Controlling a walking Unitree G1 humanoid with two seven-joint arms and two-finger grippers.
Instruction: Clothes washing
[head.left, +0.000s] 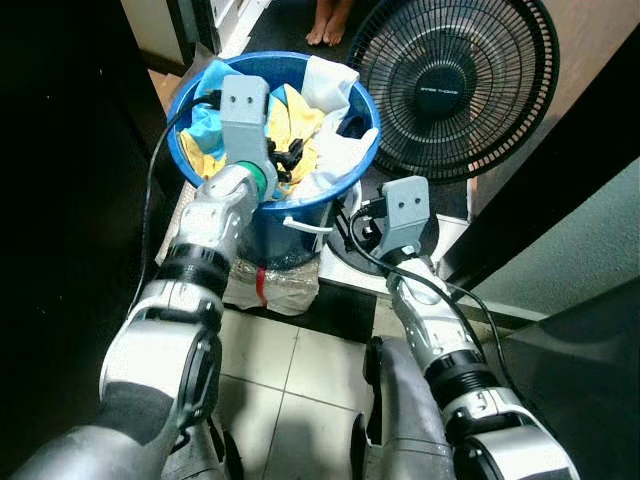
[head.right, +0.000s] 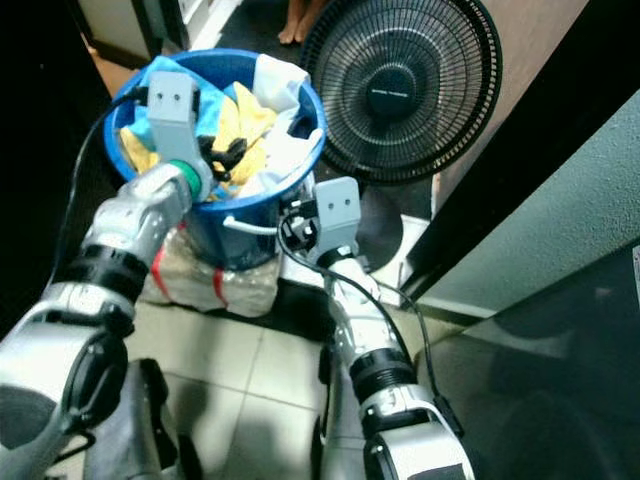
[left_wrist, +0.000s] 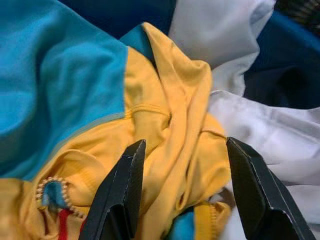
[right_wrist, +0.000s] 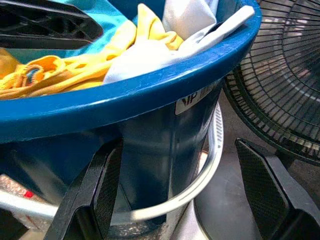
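Note:
The teal cloth (head.left: 207, 130) is joined to the yellow garment by a seam (left_wrist: 124, 85), so it will come along and hang below when I pick up the yellow garment.
A blue bucket (head.left: 270, 240) stands ahead, heaped with clothes: a yellow-and-teal garment (left_wrist: 170, 125) and white cloth (left_wrist: 280, 135). My left gripper (left_wrist: 185, 145) reaches down into the bucket's top, open, its two fingers straddling a fold of the yellow-and-teal garment; whether they touch it I cannot tell. My right gripper (right_wrist: 180, 145) is lower, outside the bucket's right wall, open. The bucket's white wire handle (right_wrist: 200, 185) hangs between its fingers, just under the rim (right_wrist: 150, 90).
A black floor fan (head.left: 455, 85) stands to the right of the bucket. A person's bare feet (head.left: 330, 25) are beyond it. The bucket rests on a plastic-wrapped bundle (head.left: 265, 285) with red tape. Pale floor tiles (head.left: 290, 380) lie near me, with dark walls on both sides.

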